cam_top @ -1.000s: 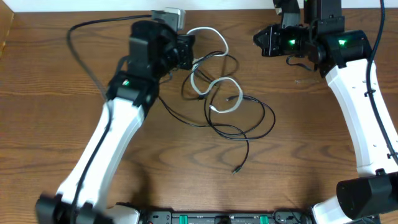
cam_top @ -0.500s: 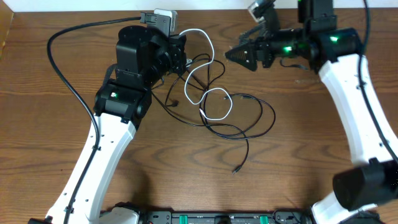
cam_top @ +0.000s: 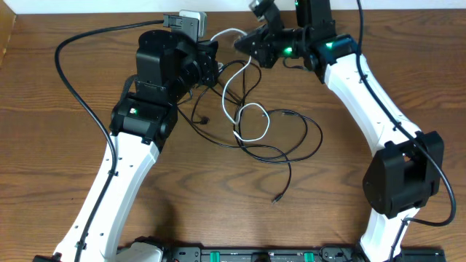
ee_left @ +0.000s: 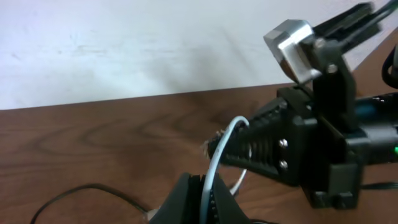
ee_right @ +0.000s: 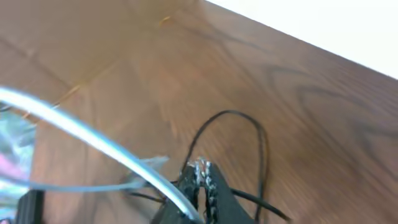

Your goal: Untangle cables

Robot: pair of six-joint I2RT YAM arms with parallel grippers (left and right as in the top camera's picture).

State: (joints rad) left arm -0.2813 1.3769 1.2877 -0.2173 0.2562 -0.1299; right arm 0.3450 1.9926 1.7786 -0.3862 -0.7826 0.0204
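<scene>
Both of my grippers are on the white cable (cam_top: 231,30), and its tail lies across the black cables (cam_top: 239,134). My left gripper should lift and let go before my right gripper carries the white cable clear.
The white cable (cam_top: 267,124) loops through a tangle of thin black cables (cam_top: 319,135) in the middle of the wooden table. One black plug end (cam_top: 275,198) lies toward the front. My left gripper (cam_top: 213,64) is shut on the white cable (ee_left: 217,155) at the back of the tangle. My right gripper (cam_top: 242,44) is just right of it with its fingers closed on the upper loop of the white cable (ee_right: 93,137). Its tip (ee_left: 214,146) shows close in front in the left wrist view. A black cable loop (ee_right: 261,143) lies on the table beyond the right jaws (ee_right: 202,171).
The left arm's thick black cable (cam_top: 73,65) arcs over the table's back left. A white wall (ee_left: 124,43) runs along the table's far edge, close behind both grippers. The two grippers are only a few centimetres apart.
My right arm has swung left from the back right corner to the white cable's top loop and closed there. The left gripper shifted slightly left, pulling the cables with it.
</scene>
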